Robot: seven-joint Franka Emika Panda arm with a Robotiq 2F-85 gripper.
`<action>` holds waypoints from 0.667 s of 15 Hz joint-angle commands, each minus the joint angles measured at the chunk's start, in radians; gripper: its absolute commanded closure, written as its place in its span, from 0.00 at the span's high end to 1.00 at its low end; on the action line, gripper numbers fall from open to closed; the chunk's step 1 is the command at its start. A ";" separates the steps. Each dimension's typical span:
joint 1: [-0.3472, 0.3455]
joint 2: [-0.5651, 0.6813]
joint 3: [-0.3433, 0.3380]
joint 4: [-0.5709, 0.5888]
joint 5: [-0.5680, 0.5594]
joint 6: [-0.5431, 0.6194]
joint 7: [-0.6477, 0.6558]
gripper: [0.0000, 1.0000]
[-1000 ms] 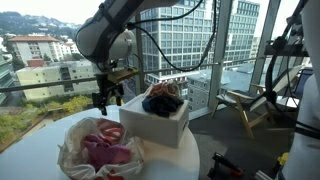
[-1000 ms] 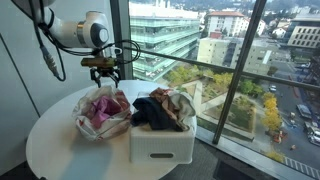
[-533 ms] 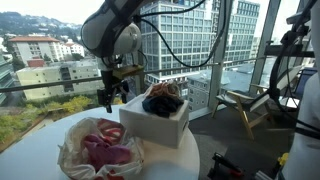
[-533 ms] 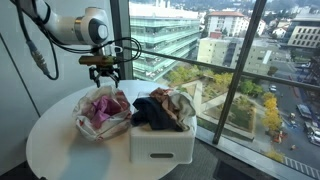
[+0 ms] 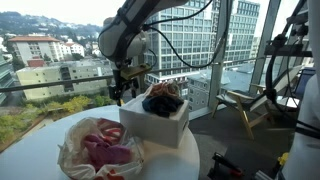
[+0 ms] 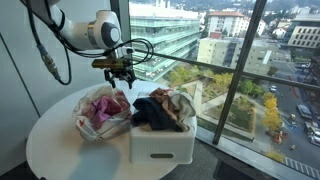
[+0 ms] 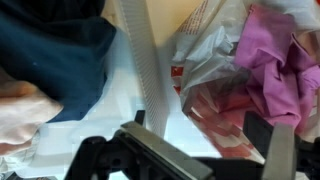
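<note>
My gripper keeps moving toward the pale cloth (image 6: 182,104) until my fingers are around a fold (image 6: 173,100), because the cloth lies open to my empty fingers on top of the white box.
My gripper (image 5: 120,98) (image 6: 122,79) hangs open and empty above the gap between a white box (image 5: 153,127) (image 6: 160,145) full of dark and pale clothes and a plastic bag (image 5: 100,150) (image 6: 100,112) of pink clothes. In the wrist view my open fingers (image 7: 195,140) frame the white box rim (image 7: 143,60), with dark blue cloth (image 7: 50,50) on one side and the bag with pink cloth (image 7: 275,50) on the other.
Both containers stand on a round white table (image 5: 35,155) (image 6: 60,150) beside a floor-to-ceiling window (image 6: 200,50). A wooden chair (image 5: 245,105) stands off to the side of the table.
My gripper has moved sideways from above the bag's far edge toward the white box, staying at about the same height and open.
</note>
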 commanded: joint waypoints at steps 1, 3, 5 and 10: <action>-0.041 -0.027 -0.058 -0.010 -0.007 0.077 0.088 1.00; -0.053 -0.031 -0.093 -0.015 -0.022 0.113 0.159 1.00; -0.055 -0.039 -0.113 -0.023 -0.021 0.113 0.230 1.00; -0.016 -0.042 -0.180 -0.050 -0.237 0.187 0.474 1.00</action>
